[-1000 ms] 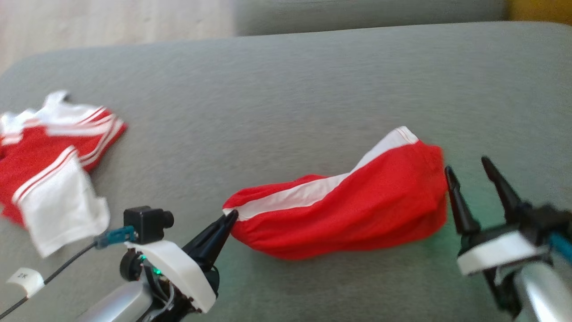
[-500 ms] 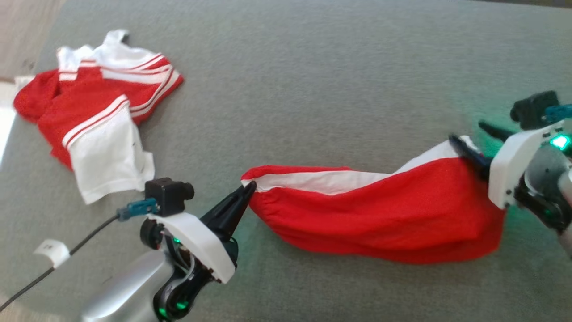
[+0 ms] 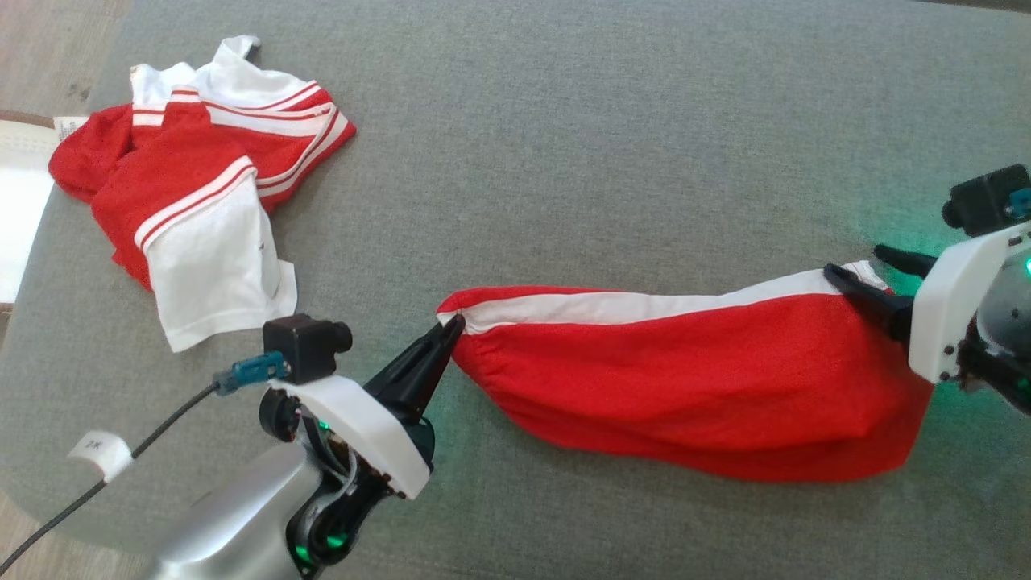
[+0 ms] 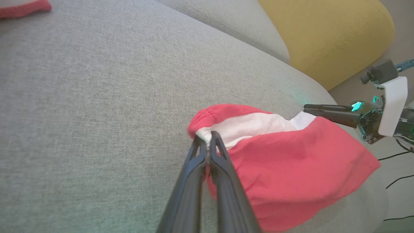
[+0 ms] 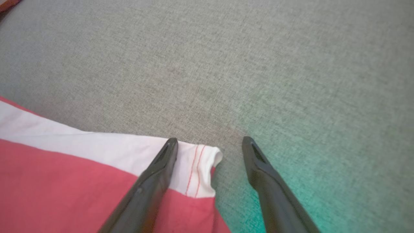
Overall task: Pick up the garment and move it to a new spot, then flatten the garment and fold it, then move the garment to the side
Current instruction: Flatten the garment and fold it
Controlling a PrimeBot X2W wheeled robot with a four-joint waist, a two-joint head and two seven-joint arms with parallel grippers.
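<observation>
Just a leg's width of red shorts (image 3: 696, 391) is visible below the white stripe (image 3: 619, 308), so I expect the hidden other leg to open out when I spread the shorts.
The garment is a pair of red shorts (image 3: 685, 387) with a white side stripe, stretched out left to right on the grey sofa cushion (image 3: 604, 161). My left gripper (image 3: 455, 322) is shut on the gathered waistband end (image 4: 207, 129). At the other end, my right gripper (image 3: 855, 261) stands open over the white hem corner (image 5: 200, 165). One finger (image 5: 161, 161) rests on the fabric and the other finger (image 5: 258, 161) is over bare cushion. The red cloth (image 5: 48, 181) lies to the lower left in the right wrist view.
A second red and white garment (image 3: 193, 201) lies crumpled at the cushion's far left. A yellow cushion (image 4: 323, 35) sits beyond the sofa's end. The cushion's left edge (image 3: 24, 266) drops to the floor. A cable with a tag (image 3: 97, 453) trails from my left wrist.
The head camera has tilted down and shifted. My right gripper has moved from beside the shorts' right end onto the hem corner, still open. The shorts now lie longer and flatter.
</observation>
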